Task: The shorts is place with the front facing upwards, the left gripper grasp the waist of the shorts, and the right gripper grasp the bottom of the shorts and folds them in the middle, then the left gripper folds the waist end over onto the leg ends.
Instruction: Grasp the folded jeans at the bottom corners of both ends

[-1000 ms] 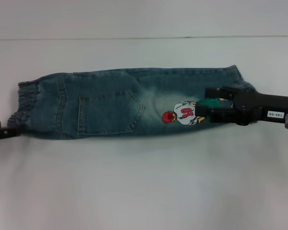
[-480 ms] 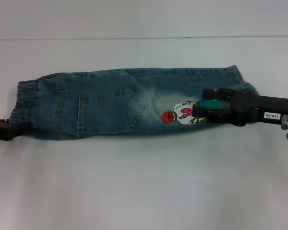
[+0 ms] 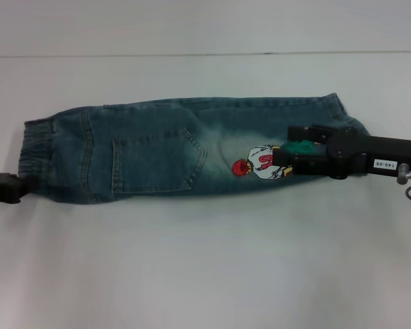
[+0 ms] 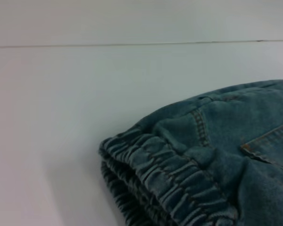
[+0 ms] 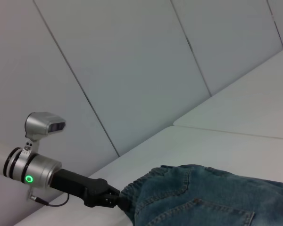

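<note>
The waist end [image 3: 51, 154] will stay puffy and gape open when I fold it over onto the leg ends, because the waistband is bunched up in thick ruffles [image 3: 35, 145].
The blue denim shorts [image 3: 171, 151] lie folded lengthwise on the white table, with the elastic waist [image 3: 34, 154] at the left and the leg ends [image 3: 335, 113] at the right. My left gripper [image 3: 29, 185] is at the waist's near corner, and its fingers [image 5: 114, 199] close on the waistband edge. The left wrist view shows the gathered waist [image 4: 170, 174] from close up. My right gripper [image 3: 288, 147] hovers over the leg end beside the cartoon patch [image 3: 257, 163]. It is open, with green showing between its fingers.
The white table [image 3: 205, 267] spreads around the shorts, with its back edge [image 3: 205, 55] meeting a pale panelled wall. The right arm [image 3: 390, 154] reaches in from the right with a cable at its end.
My left gripper has come in from the left edge to the waist corner, and the waistband has shifted slightly to the right. The right gripper has edged a little left and down.
</note>
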### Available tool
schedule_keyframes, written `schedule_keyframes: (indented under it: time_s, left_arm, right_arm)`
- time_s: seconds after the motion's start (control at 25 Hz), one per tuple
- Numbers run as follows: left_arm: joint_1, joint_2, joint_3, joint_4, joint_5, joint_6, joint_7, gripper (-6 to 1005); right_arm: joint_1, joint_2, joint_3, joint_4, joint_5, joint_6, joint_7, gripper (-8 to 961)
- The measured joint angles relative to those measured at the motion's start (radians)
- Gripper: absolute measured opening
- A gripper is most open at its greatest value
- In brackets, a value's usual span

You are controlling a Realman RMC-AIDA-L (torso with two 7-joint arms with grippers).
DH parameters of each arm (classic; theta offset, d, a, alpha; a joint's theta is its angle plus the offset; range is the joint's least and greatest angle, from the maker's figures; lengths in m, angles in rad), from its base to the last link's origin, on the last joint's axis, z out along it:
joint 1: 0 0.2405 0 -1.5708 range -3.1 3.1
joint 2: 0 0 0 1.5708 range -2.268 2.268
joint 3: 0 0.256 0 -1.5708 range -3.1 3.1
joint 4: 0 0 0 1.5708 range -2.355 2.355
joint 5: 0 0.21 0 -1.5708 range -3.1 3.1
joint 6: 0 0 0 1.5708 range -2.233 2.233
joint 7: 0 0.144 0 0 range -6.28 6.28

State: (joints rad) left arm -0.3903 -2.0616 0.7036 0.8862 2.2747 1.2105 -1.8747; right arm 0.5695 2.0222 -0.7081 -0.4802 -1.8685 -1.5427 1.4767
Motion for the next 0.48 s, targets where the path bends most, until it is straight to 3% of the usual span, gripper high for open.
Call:
schedule_keyframes:
  time_s: [0.2, 0.36, 0.48]
  left_arm:
    - [-0.004, 0.019, -0.005, 0.008, 0.0, 0.062, -0.001, 153]
    - [-0.007, 0.026, -0.009, 0.05, -0.005, 0.113, -0.004, 59]
    - [-0.019, 0.031, -0.021, 0.091, -0.006, 0.163, -0.013, 40]
  right_arm:
    - [-0.008, 0.022, 0.015, 0.0, 0.008, 0.042, -0.05, 831]
    - [-0.016, 0.056, 0.043, 0.01, 0.01, 0.133, -0.102, 799]
    - [-0.011, 0.061, 0.047, 0.032, 0.014, 0.162, -0.127, 741]
